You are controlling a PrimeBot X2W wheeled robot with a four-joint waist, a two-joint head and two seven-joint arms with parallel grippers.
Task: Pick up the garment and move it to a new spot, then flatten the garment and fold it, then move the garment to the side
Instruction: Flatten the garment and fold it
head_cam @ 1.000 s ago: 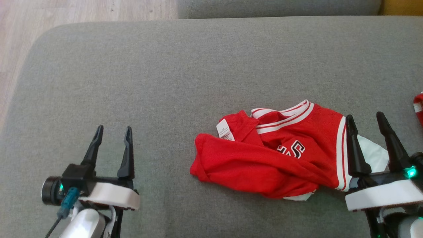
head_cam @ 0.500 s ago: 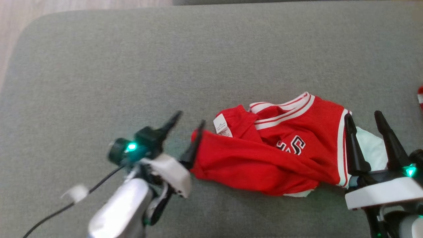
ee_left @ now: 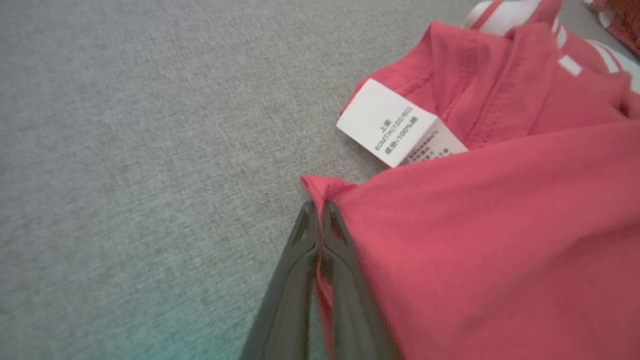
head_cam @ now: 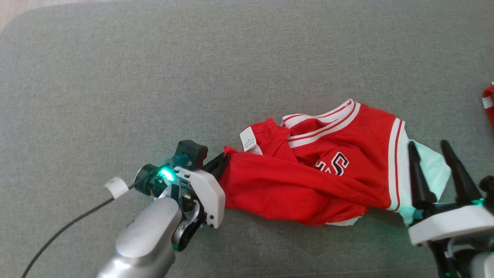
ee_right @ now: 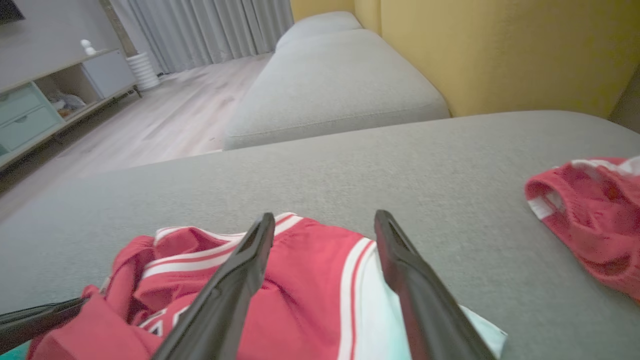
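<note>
More hidden lettering should show when I spread the garment, because the black-and-white lettering (head_cam: 332, 165) goes in under the red fold (head_cam: 287, 178).
The garment (head_cam: 308, 181) is a crumpled red jersey with white stripes and a black-and-white letter, lying on the grey sofa cushion (head_cam: 154, 77). A white label (head_cam: 249, 141) sticks out near its upper left. My left gripper (head_cam: 220, 160) is shut on the garment's left edge. In the left wrist view the two fingers meet (ee_left: 317, 206) with a thin fold of the red cloth (ee_left: 500, 225) pinched between them, just below the label (ee_left: 395, 125). My right gripper (head_cam: 428, 144) stands open at the garment's right end, its fingers (ee_right: 325, 216) above the striped part (ee_right: 310, 270).
A second red piece of clothing (head_cam: 488, 104) (ee_right: 590, 215) lies at the cushion's right edge. Beyond the cushion are another grey cushion (ee_right: 330, 85), a yellow backrest (ee_right: 500, 50), wooden floor (ee_right: 165, 120) and a low cabinet (ee_right: 50, 95).
My left gripper has moved right from bare cushion to the garment's left edge and shut on it. The head camera has tipped down. The right gripper stays open.
</note>
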